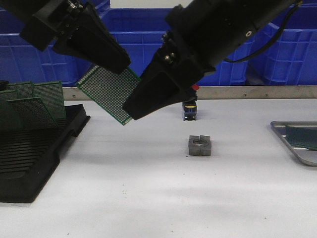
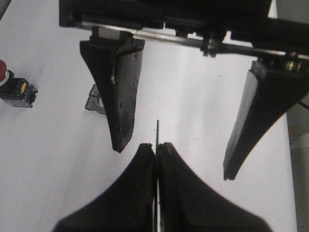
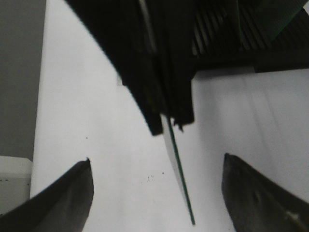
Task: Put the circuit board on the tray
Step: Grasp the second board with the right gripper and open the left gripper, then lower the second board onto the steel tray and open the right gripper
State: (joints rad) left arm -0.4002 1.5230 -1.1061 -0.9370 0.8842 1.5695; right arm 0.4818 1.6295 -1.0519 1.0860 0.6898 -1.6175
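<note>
The grey tray (image 1: 300,142) is far from my left gripper, so my right gripper should close on the hanging board's lower corner (image 1: 122,118) before my left gripper opens.
A green perforated circuit board (image 1: 106,91) hangs tilted in the air over the left middle of the table. My left gripper (image 1: 120,65) is shut on its upper edge; in the left wrist view the gripper (image 2: 157,146) pinches the board (image 2: 158,130), seen edge-on. My right gripper (image 1: 130,112) is open with one finger on each side of the board's lower corner. In the right wrist view that gripper (image 3: 157,158) is wide open, the board (image 3: 182,183) between the fingers and apart from both. The grey metal tray (image 1: 295,147) lies at the right edge with a green board in it.
A black slotted rack (image 1: 34,153) with several upright green boards stands at the left. A grey metal block with a hole (image 1: 199,145) lies mid-table, and a small push-button unit (image 1: 190,110) stands behind it. Blue crates (image 1: 148,34) line the back.
</note>
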